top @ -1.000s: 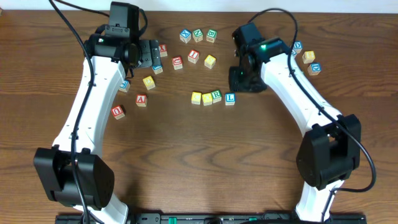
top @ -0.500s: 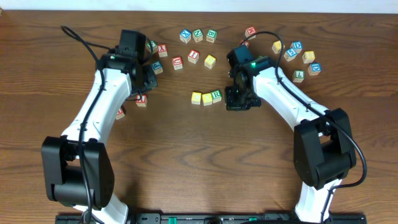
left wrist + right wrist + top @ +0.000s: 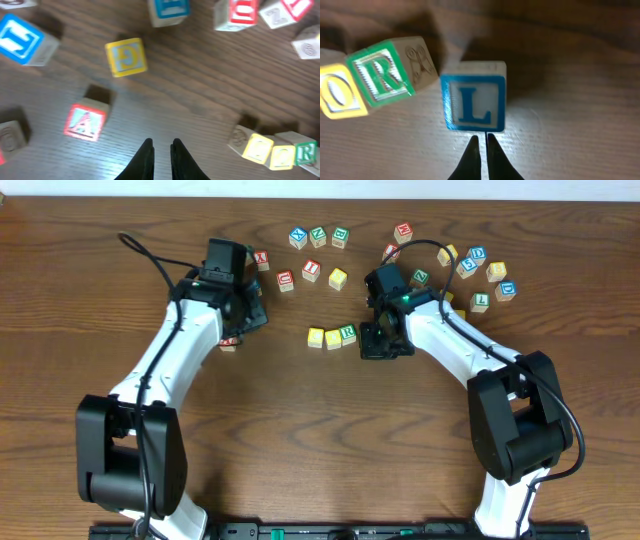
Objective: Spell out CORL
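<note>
The L cube stands apart from the R cube, so my right gripper should push the L cube's free side (image 3: 504,101) while my left gripper braces the C end.
Two yellow cubes (image 3: 316,337) (image 3: 333,338) and the green R cube (image 3: 348,333) form a row at mid-table. My right gripper (image 3: 384,340) hovers just right of that row and hides the L cube from overhead. In the right wrist view the blue L cube (image 3: 474,97) stands a narrow gap right of the tilted R cube (image 3: 380,74), beside a yellow O cube (image 3: 340,95). The right gripper (image 3: 481,137) is shut and empty, its tips at the L cube's near edge. My left gripper (image 3: 161,146) is nearly shut and empty, above bare wood. The row (image 3: 281,156) lies to its right.
Loose cubes lie along the back (image 3: 317,235), around a yellow one (image 3: 338,278), and in a cluster at the back right (image 3: 497,272). Near the left gripper are a red A cube (image 3: 85,122), a yellow G cube (image 3: 126,56) and a blue cube (image 3: 22,40).
The right gripper has shut and the left has nearly shut. The right gripper came down and left over the L cube, covering it from overhead. The left arm swung right, toward the middle.
</note>
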Tool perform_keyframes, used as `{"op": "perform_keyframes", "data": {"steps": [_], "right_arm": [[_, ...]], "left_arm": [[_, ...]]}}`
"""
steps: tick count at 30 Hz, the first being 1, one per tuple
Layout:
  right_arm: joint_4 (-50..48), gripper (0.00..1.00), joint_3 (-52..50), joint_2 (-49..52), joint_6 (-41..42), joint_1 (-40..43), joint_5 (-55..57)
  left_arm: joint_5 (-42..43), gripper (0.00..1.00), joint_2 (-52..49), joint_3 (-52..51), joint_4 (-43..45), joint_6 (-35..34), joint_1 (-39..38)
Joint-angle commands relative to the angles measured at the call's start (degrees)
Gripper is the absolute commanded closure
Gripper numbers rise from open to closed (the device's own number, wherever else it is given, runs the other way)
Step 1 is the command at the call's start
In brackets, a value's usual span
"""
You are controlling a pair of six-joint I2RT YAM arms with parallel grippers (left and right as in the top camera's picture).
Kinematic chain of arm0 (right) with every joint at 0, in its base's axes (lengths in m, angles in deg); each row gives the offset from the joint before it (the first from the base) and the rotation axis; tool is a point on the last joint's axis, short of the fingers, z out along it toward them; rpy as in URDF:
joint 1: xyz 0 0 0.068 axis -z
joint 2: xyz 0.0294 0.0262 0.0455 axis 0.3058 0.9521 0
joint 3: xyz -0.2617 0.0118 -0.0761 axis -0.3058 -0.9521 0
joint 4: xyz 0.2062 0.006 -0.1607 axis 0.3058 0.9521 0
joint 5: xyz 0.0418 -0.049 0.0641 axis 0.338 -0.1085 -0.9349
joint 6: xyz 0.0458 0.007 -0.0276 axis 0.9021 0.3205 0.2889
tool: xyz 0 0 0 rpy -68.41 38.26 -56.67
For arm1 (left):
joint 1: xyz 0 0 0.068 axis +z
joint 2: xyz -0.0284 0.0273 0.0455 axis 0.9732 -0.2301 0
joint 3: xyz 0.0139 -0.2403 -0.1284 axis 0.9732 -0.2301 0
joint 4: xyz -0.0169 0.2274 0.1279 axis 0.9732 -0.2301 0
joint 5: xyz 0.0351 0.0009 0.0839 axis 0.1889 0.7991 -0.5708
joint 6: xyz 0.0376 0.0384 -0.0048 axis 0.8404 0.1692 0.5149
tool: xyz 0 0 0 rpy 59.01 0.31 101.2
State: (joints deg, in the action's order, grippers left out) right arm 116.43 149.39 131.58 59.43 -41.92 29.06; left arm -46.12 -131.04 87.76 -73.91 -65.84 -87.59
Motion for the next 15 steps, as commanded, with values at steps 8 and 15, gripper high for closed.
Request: {"op": "perform_keyframes", "data": {"steps": [8, 15], "right_arm": [[-3.74, 0.98, -0.33, 0.70, 0.92, -0.31, -0.13], [-3.52, 0.99, 0.46, 0.07, 0.92, -0.28, -1.11]], "left_arm": [[0.48, 0.86, -0.85, -0.24, 1.92, -0.74, -1.84], [0.37, 0.87, -0.98, -0.31, 1.92, -0.76, -1.84]]}}
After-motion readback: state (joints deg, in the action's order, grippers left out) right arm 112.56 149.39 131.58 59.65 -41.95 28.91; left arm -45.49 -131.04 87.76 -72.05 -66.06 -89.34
